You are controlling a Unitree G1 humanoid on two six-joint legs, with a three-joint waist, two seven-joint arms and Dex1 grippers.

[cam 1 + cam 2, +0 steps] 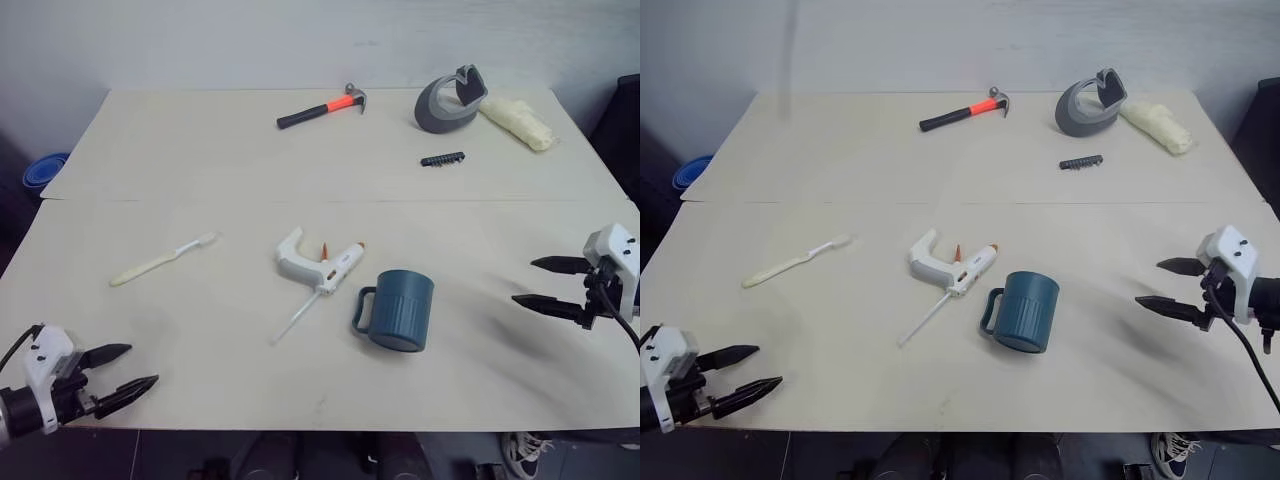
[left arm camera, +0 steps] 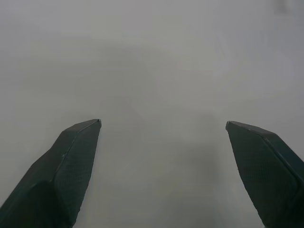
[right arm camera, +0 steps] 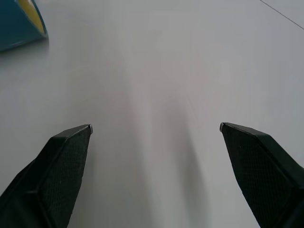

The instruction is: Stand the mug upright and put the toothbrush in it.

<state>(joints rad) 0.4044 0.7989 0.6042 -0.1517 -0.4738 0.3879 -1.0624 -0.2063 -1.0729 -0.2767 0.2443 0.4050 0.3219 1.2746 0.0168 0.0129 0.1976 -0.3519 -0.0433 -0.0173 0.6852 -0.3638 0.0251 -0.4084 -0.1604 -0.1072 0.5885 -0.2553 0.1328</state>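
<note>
The white glue gun sits crowded up against the mug's handle (image 1: 361,310), so I keep moving my left gripper toward the glue gun's free grip (image 1: 292,261) until its fingers close around it.
The dark teal mug (image 1: 397,311) lies on its side near the middle of the pale table (image 1: 200,160), with its loop handle to the left and its mouth toward the back edge. A corner of the mug (image 3: 19,21) with its yellowish inside shows in the right wrist view. The cream toothbrush (image 1: 160,260) lies flat to the left, bristles pointing right. My left gripper (image 1: 143,365) hovers open and empty at the front left corner, well short of the toothbrush. At the right edge my right gripper (image 1: 522,281) is open and empty, pointing at the mug from a distance.
A white glue gun (image 1: 318,265) lies just left of the mug. At the back are a hammer (image 1: 325,107), a grey tape dispenser (image 1: 450,100), a yellowish bundle (image 1: 517,122) and a small black strip (image 1: 442,159). A blue bowl (image 1: 42,170) sits off the table's left edge.
</note>
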